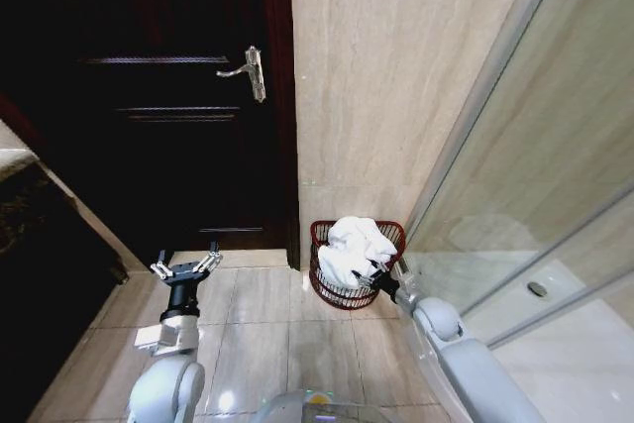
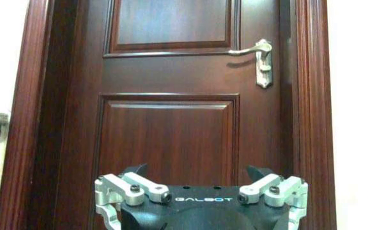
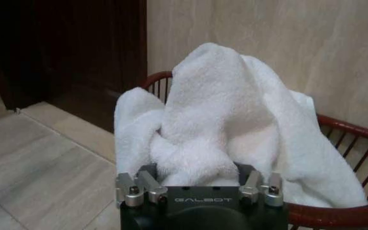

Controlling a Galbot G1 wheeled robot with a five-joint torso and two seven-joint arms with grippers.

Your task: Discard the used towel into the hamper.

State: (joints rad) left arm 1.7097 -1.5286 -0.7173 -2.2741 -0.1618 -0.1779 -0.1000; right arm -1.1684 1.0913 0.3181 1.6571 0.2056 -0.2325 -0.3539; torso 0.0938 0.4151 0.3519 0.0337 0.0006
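I expect the towel to sink into the hamper when I push down, since its loose folds bulge above the hamper's rim beside open space.
The hamper is a small round reddish-brown basket standing on the floor tiles against the wall, between the door and the glass shower partition. A white towel is heaped inside it, rising above the rim and draping over the near edge. My right gripper sits at the hamper's near-right rim, open, with a fold of towel bulging between its fingers. The red rim curves around the cloth. My left gripper is held up open and empty to the left, facing the door, well apart from the hamper.
A dark wooden door with a metal lever handle stands shut behind the left gripper. A glass shower partition runs along the right. A dark counter borders the left. Beige floor tiles lie open between.
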